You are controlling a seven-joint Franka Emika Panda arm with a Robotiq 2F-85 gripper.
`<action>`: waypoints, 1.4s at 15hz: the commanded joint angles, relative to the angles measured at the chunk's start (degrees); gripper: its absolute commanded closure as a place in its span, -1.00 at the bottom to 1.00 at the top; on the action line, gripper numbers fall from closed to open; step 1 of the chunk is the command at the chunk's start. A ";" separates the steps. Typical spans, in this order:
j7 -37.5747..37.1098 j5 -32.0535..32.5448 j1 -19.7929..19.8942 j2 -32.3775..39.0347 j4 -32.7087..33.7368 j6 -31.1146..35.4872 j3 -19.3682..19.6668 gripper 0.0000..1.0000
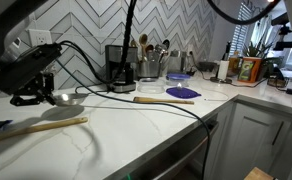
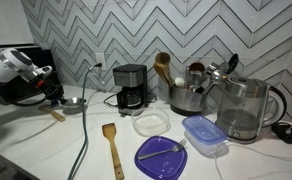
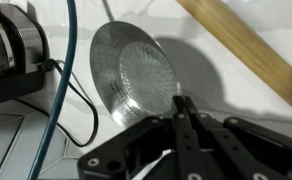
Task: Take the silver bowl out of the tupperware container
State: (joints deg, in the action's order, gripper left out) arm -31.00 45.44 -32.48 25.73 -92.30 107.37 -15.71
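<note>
The silver bowl (image 3: 170, 82) is held by its rim in my gripper over open white counter (image 1: 74, 106). I keep lowering it until the bowl's base sits flat, and then let go.
The silver bowl (image 3: 136, 72) is a shallow shiny metal dish. It is at the left end of the white counter in both exterior views (image 1: 62, 97) (image 2: 74, 102), well away from the tupperware container (image 2: 204, 133) (image 1: 176, 77), a translucent tub with a blue-purple edge. My gripper (image 3: 182, 100) is at the bowl's rim, its two fingers pressed together on the edge. In the exterior views the gripper (image 1: 38, 95) (image 2: 54, 96) sits low beside the bowl.
A black coffee maker (image 2: 131, 87) (image 1: 120, 68), a metal cup of utensils (image 2: 189, 95), a glass kettle (image 2: 244, 108), a purple lid (image 2: 164, 157), a clear tub (image 2: 152, 124) and a wooden spoon (image 2: 112, 148) (image 1: 36, 128) share the counter. A blue cable (image 3: 64, 90) runs past the bowl.
</note>
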 commanded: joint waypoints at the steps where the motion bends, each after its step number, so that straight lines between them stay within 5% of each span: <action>1: -2.57 3.35 -2.46 2.44 1.99 -1.51 2.29 0.99; 14: -2.18 6.70 -2.82 5.46 1.51 1.64 3.31 0.99; 15: -2.01 6.87 -2.82 5.38 1.39 1.91 3.33 0.46; 21: -1.21 6.04 -2.80 3.23 1.85 2.02 2.84 -0.28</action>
State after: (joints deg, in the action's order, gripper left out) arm -32.74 51.56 -34.92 30.34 -90.56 108.79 -12.89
